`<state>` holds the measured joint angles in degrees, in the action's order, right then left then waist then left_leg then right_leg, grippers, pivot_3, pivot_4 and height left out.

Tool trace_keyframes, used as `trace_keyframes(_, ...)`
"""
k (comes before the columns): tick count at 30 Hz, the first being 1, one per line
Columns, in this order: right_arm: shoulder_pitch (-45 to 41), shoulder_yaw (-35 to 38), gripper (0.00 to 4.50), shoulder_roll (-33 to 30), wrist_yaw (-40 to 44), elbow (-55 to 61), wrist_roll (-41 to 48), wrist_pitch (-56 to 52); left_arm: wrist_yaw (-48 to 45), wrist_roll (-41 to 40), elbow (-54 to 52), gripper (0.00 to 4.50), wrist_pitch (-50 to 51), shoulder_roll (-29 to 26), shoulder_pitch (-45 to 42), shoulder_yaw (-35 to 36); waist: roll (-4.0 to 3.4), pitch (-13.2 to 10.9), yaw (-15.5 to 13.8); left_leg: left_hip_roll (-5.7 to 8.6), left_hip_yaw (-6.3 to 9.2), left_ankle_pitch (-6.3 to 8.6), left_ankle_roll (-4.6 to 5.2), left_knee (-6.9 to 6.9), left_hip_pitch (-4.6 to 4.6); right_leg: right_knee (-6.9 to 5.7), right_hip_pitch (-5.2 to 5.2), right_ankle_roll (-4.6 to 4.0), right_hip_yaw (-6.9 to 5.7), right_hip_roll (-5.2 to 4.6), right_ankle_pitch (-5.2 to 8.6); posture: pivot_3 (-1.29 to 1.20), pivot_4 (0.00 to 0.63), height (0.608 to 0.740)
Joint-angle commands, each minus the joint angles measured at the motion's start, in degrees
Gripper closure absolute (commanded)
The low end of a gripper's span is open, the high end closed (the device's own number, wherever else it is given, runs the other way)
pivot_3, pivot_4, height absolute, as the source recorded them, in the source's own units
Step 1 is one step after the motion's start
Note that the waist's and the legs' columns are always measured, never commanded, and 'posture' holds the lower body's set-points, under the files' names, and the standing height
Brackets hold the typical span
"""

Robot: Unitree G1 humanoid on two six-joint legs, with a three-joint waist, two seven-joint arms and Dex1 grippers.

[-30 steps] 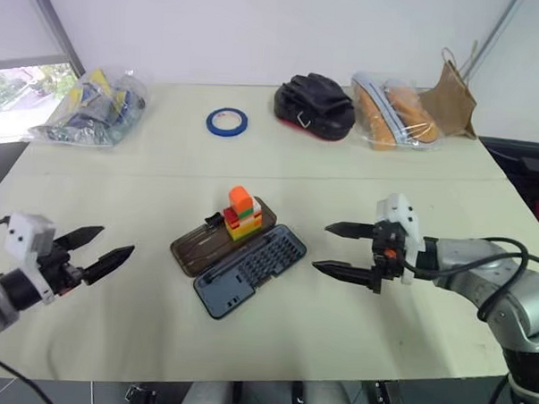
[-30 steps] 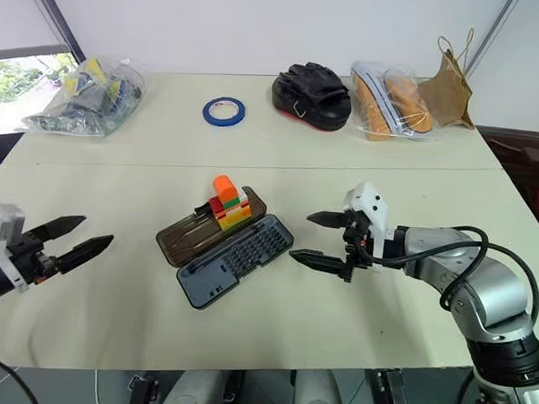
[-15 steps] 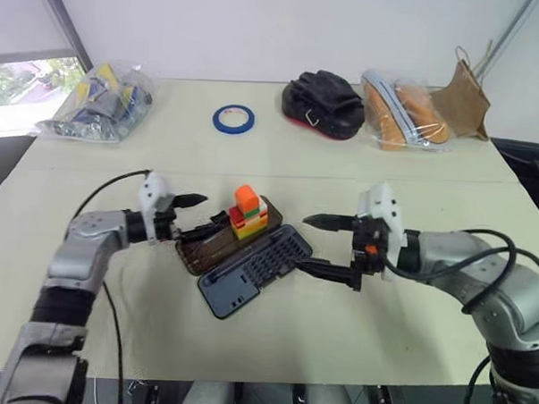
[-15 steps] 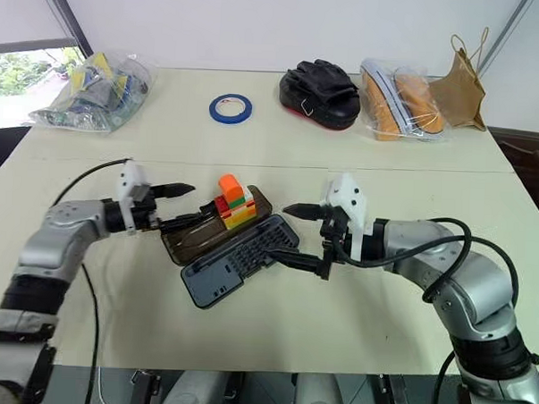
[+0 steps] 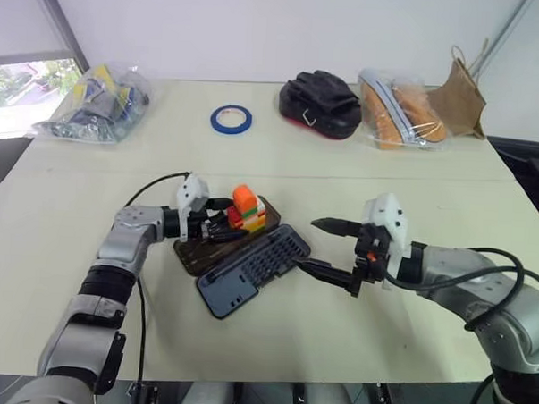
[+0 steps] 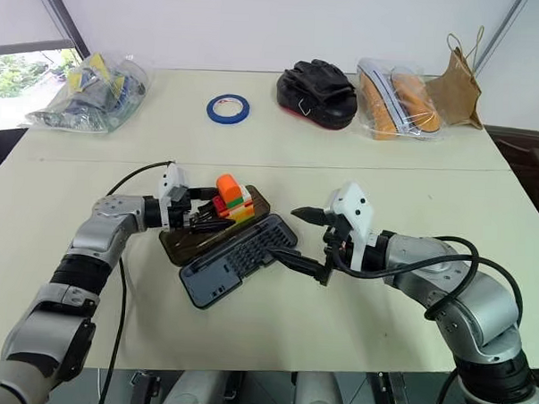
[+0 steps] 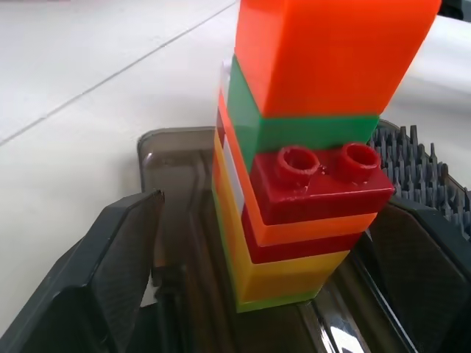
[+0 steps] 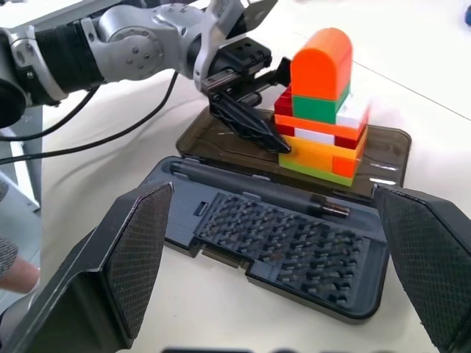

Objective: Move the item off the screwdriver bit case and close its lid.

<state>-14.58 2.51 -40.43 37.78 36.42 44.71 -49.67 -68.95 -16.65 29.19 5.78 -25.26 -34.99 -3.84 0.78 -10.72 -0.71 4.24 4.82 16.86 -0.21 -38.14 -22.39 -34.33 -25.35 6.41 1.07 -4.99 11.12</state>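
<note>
The red brick has round studs (image 7: 298, 163) showing and the layers sit flush, so the item (image 5: 248, 209) will hold together when I lift it.
The item (image 5: 247, 208), an orange block over green, red and yellow bricks, stands upright on the smoky brown lid (image 5: 200, 250) of the open screwdriver bit case. The case's dark tray (image 5: 248, 274) of bits lies flat beside the lid, nearer me. My left gripper (image 5: 230, 222) reaches in level from the left. It is open, with one finger (image 7: 110, 272) on each side of the stack's lower layers, and a gap shows beside that finger. Just right of the tray my right gripper (image 5: 309, 245) hovers open and holds nothing.
At the back of the table lie a blue tape ring (image 5: 230, 120), a black pouch (image 5: 319, 101), a clear bag of orange things (image 5: 403, 111) and a brown paper bag (image 5: 457, 96). A plastic bag (image 5: 95, 105) sits at the far left.
My left arm has swung in from the front left to the case, and its fingers now straddle the brick stack. The right gripper has moved a little left, toward the tray, open.
</note>
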Motion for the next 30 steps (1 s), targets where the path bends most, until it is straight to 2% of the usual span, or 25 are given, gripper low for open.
trace_keyframes(1, -0.4, 0.68, 0.0, 0.49, -0.26, 1.44, 0.65, 1.08, 0.55, 0.8, -0.29, 1.81, -1.69, 0.28, -0.56, 0.22, 0.0, 0.0, 0.02, 0.0, 0.0, 0.0, 0.0, 0.0, 0.0, 0.0, 0.0, 0.0, 0.0, 0.0, 0.0, 0.0, 0.15, 0.74)
trace_keyframes(3, -0.53, 0.54, 0.0, 0.48, 0.0, 0.95, 0.35, 1.32, 1.04, 0.92, -0.12, 2.86, -1.99, 0.52, -0.47, 0.66, 0.0, 0.0, 0.08, 0.0, 0.0, 0.0, 0.0, 0.0, 0.0, -0.01, 0.0, 0.0, 0.0, 0.01, 0.0, 0.0, 0.15, 0.74)
trace_keyframes(4, -0.61, 0.42, 0.0, 0.49, 0.15, 0.69, 0.19, 1.46, 1.19, 0.91, -0.26, 3.22, -2.01, 0.6, -0.38, 0.82, 0.0, 0.0, 0.06, 0.0, 0.0, 0.0, 0.0, 0.0, 0.0, -0.01, 0.0, 0.0, 0.0, 0.01, 0.0, 0.0, 0.15, 0.74)
trace_keyframes(9, -1.15, -0.4, 0.0, 0.8, 0.75, -0.61, -0.6, 2.13, 2.53, -0.11, -3.34, 3.15, -0.8, 1.16, 0.25, 1.57, 0.0, 0.0, 0.04, 0.0, 0.0, 0.0, 0.0, -0.03, 0.0, -0.03, 0.0, 0.0, 0.0, 0.01, 0.0, 0.0, 0.15, 0.74)
trace_keyframes(13, -0.94, -0.55, 0.0, 0.96, 1.12, -1.18, -1.07, 2.73, 3.92, -7.38, -18.27, 3.15, 9.96, -0.81, 1.78, 4.85, 0.01, 0.0, 0.14, 0.0, 0.0, 0.0, 0.0, -0.03, 0.0, -0.05, -0.01, 0.0, 0.01, 0.01, 0.0, 0.0, 0.15, 0.74)
trace_keyframes(16, -0.41, -0.39, 0.0, 1.2, 1.04, -1.32, -0.94, 2.96, 8.41, -8.56, -21.32, 3.15, 12.58, -3.69, 1.28, 9.46, -0.01, 0.01, 0.17, -0.02, 0.02, 0.0, 0.0, -0.03, 0.01, -0.08, -0.02, 0.0, 0.03, 0.01, 0.0, 0.0, 0.15, 0.74)
trace_keyframes(22, -0.8, -1.88, 0.0, 2.34, 1.32, -1.68, -0.87, 3.17, 16.4, 0.18, -5.49, 3.15, 5.58, -7.95, -6.41, 9.84, -0.03, 0.02, 0.03, -0.02, -0.01, -0.04, -0.06, -0.04, 0.11, -0.22, 0.02, 0.0, 0.02, 0.08, -0.01, 0.0, 0.15, 0.74)
trace_keyframes(25, -2.14, -2.42, 0.0, 2.79, 1.8, -2.44, -0.95, 3.3, 16.23, 3.14, 6.71, 3.15, 0.01, -7.8, -10.97, 8.84, -0.01, 0.02, -0.05, 0.02, -0.01, -0.04, -0.05, -0.09, 0.1, -0.22, 0.05, 0.0, 0.01, 0.07, -0.01, 0.0, 0.15, 0.74)
trace_keyframes(30, -3.13, -2.71, 0.0, 2.92, 2.0, -3.07, -1.8, 3.63, 22.71, 9.32, 28.04, 3.15, -11.03, -7.67, -18.32, 8.2, 0.03, 0.03, 0.01, 0.03, -0.02, -0.04, -0.05, -0.1, 0.1, -0.23, 0.03, 0.0, -0.01, 0.07, -0.01, 0.0, 0.15, 0.74)
